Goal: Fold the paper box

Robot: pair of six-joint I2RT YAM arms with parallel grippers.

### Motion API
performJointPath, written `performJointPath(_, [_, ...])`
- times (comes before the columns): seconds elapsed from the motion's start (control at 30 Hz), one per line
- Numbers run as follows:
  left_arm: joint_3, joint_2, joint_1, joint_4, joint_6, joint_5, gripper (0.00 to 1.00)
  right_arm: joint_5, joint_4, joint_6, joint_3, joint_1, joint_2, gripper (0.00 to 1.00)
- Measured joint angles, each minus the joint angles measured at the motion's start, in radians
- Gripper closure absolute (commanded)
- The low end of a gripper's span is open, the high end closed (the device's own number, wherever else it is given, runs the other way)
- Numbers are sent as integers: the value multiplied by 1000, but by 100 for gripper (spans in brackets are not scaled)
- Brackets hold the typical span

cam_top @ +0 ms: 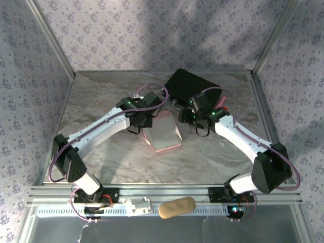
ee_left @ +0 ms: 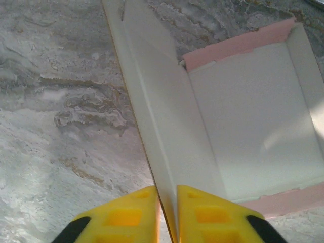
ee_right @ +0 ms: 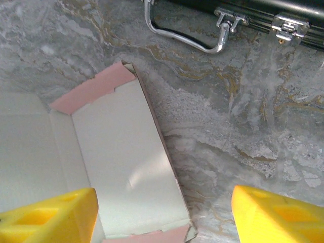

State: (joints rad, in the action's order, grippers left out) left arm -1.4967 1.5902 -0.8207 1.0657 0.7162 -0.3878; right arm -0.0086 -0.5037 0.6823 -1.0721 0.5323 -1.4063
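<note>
The paper box's raised side is far from my right gripper. My left gripper should turn the paper box until both grippers can reach that side's ends.
The paper box lies on the marble table, partly folded, pale pink outside and white inside. In the left wrist view its white floor has pink end flaps, and one long side wall stands up. My left gripper is shut on that raised wall at its near end, at the box's left edge. My right gripper is open, with its yellow fingers wide apart over the box's right panel and nothing between them. In the top view the right gripper sits just right of the box.
A black hard case with metal latches and a metal handle lies just behind the box, close to the right arm. A tan oblong object rests on the front rail. Patterned walls and metal posts enclose the table.
</note>
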Motion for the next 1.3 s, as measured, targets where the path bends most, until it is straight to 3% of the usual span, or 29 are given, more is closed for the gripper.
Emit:
performJointPath(0.07, [-2,0,10,-6,-44,0,100,0,0,-4,7,0,0,30])
performJointPath(0.23, [-85,34,24,18,-190,0,100,2,-2,-20,10,0,6,31])
performJointPath(0.6, [-354,180,48,50,-805,152,100,12,3,-101,51,0,96,31])
performJointPath(0.73, [-346,190,48,47,-993,201,100,20,31,-153,109,-3,149,30])
performJointPath(0.9, [-201,126,53,-52,-1216,255,100,19,65,-205,173,-8,187,30])
performJointPath(1.1, [-99,64,77,-151,-1384,315,100,12,101,-248,190,-11,185,31])
performJointPath(1.13, [-90,61,84,-167,-1398,321,99,12,107,-255,190,-11,183,31])
performJointPath(1.3, [-39,47,105,-237,-1436,328,62,6,128,-300,190,-11,170,29])
